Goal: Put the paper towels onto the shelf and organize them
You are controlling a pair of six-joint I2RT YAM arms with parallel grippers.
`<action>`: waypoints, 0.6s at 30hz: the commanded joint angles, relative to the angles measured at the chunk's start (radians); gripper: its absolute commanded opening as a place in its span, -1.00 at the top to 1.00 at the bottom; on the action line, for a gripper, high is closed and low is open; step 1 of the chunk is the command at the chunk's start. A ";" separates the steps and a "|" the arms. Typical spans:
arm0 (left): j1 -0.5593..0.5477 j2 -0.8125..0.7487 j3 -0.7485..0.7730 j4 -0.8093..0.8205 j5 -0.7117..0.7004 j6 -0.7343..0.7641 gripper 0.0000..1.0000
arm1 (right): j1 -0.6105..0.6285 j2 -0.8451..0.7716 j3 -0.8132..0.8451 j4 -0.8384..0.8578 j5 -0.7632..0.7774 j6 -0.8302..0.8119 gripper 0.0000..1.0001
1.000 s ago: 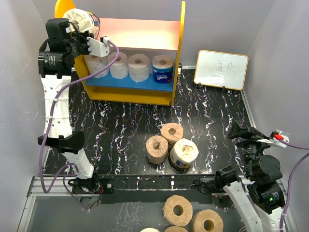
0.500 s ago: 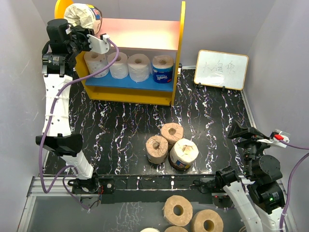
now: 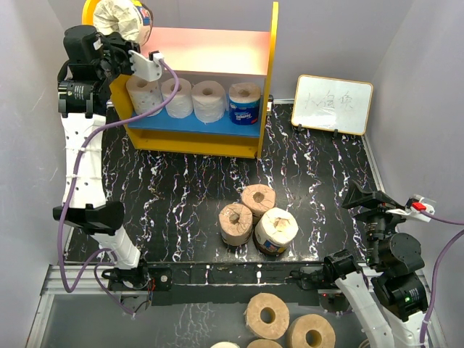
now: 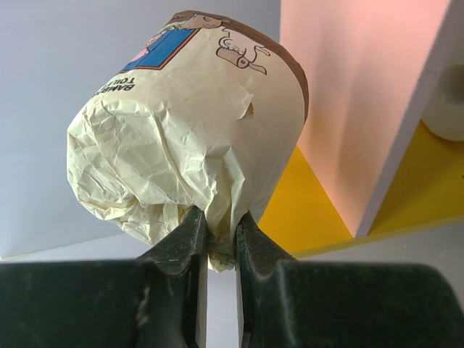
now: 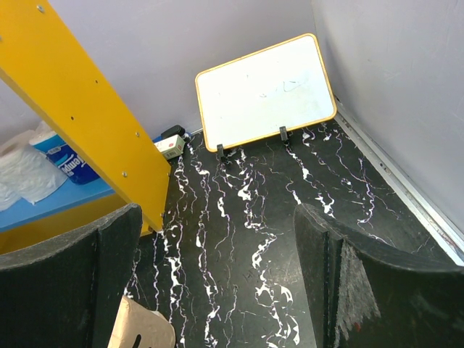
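The cream roll (image 3: 123, 19) is at a slant at the end of the pink upper board. Next, my left gripper pulls it back, lowers its brown base (image 3: 148, 19) and tips it upright.
My left gripper (image 3: 129, 45) is shut on the crumpled wrapper of a cream paper towel roll with a printed label (image 3: 123, 18), held high by the shelf's (image 3: 264, 87) round-topped left panel, at the pink upper board's left end. In the left wrist view the roll (image 4: 196, 123) hangs above the gripper (image 4: 220, 230), pinched by its wrapper. Three white rolls (image 3: 177, 98) and a blue-wrapped roll (image 3: 244, 105) stand on the blue lower board. Two tan rolls (image 3: 246, 210) and a white labelled roll (image 3: 275, 230) stand mid-table. My right gripper (image 3: 362, 197) is open and empty at the right; it also shows in the right wrist view (image 5: 217, 261).
A small whiteboard (image 3: 333, 104) leans at the back right, also in the right wrist view (image 5: 264, 90). Wider flat tan rolls (image 3: 267, 316) lie below the table's near edge. Grey walls close in left and right.
My left gripper has lifted the cream roll a little higher and further back-left, to the top of the shelf's left panel. The right arm has not moved.
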 commanded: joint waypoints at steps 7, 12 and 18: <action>0.008 -0.116 0.029 -0.146 -0.034 0.113 1.00 | 0.005 -0.021 -0.001 0.043 -0.005 0.000 -0.69; 0.008 -0.149 0.026 -0.187 -0.068 0.137 1.00 | 0.005 -0.021 -0.001 0.043 -0.006 0.000 -0.69; 0.008 -0.206 -0.033 -0.206 -0.086 0.156 1.00 | 0.005 -0.023 -0.001 0.042 -0.008 0.000 -0.69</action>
